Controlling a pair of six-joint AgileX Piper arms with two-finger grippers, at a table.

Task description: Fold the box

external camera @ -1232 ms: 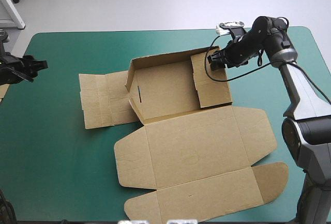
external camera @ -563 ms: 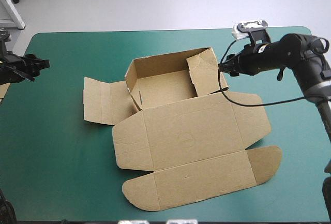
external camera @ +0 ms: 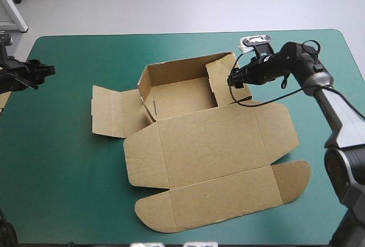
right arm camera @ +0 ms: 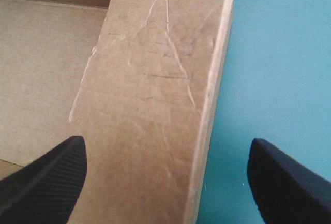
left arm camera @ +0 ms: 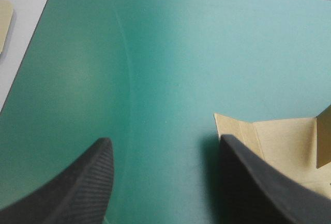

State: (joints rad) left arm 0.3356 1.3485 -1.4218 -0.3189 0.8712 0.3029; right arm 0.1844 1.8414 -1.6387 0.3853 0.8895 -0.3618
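The lid (external camera: 212, 144) is joined to the brown box by a crease (external camera: 201, 110), so the lid will trail along, spread open, when I lift the side of the box.
The brown box (external camera: 199, 144) lies mid-table as an open tray with back and left walls raised and its lid flat toward the front edge. Its right wall flap (external camera: 225, 79) stands leaning inward. My right gripper (external camera: 232, 79) is open at that flap's outer side. In the right wrist view the flap (right arm camera: 155, 94) fills the space between the gripper's (right arm camera: 165, 182) spread fingers, its edge running between them. My left gripper (external camera: 44, 71) hovers open at the table's left edge, away from the box. Ahead of the left gripper (left arm camera: 165, 182) lies the box's left flap (left arm camera: 269, 136).
The box's left flap (external camera: 117, 113) spreads on the teal-green cover (external camera: 63, 167), its outer panel slightly raised. An edge of more brown board (left arm camera: 5, 27) shows off the table's left edge. Bare cover lies left, right and behind the box.
The box shifted and settled, its left flap drawing in. My right gripper pulled back to the right from the right wall flap, then came back to it. The left arm stayed put.
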